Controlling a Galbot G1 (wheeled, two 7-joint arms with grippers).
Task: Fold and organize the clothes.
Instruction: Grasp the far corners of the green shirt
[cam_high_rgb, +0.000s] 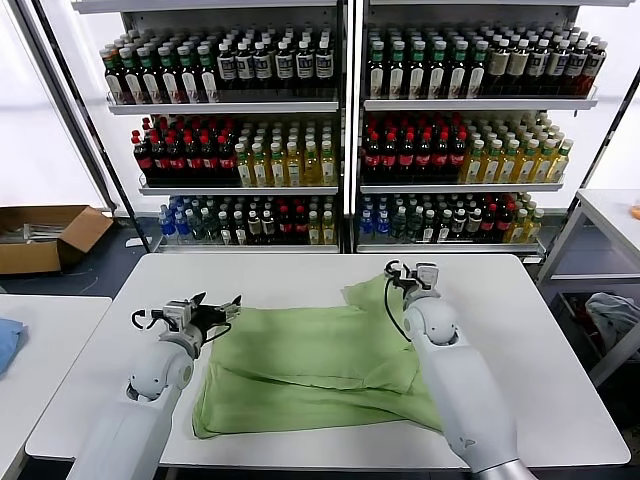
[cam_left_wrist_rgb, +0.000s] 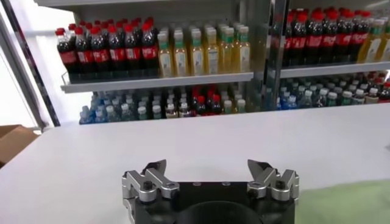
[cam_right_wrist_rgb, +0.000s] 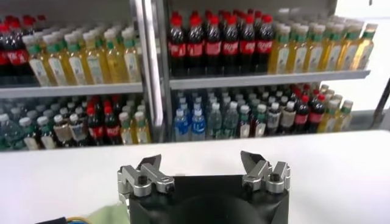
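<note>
The light green shirt has soft creases (cam_high_rgb: 300, 381) across it, so I expect its far edge (cam_high_rgb: 298, 309) to droop and fold over the shirt's near part when I carry that edge closer.
The light green shirt (cam_high_rgb: 300, 365) lies spread and partly folded on the white table (cam_high_rgb: 100, 345), its checkered print hidden. My left gripper (cam_high_rgb: 218, 304) is open and empty at the shirt's left edge, just above the table; in the left wrist view (cam_left_wrist_rgb: 209, 165) its jaws stand wide apart, with a strip of green fabric (cam_left_wrist_rgb: 341, 204) beside it. My right gripper (cam_high_rgb: 408, 268) is open and empty over the shirt's far right corner; in the right wrist view (cam_right_wrist_rgb: 201, 159) its jaws stand wide apart, with a bit of green cloth (cam_right_wrist_rgb: 109, 214) below.
Shelves of bottles (cam_high_rgb: 340, 130) stand behind the table. A cardboard box (cam_high_rgb: 45, 235) sits on the floor at the left. A side table at the left holds a blue cloth (cam_high_rgb: 6, 340). A grey-blue bundle (cam_high_rgb: 612, 315) lies at the right.
</note>
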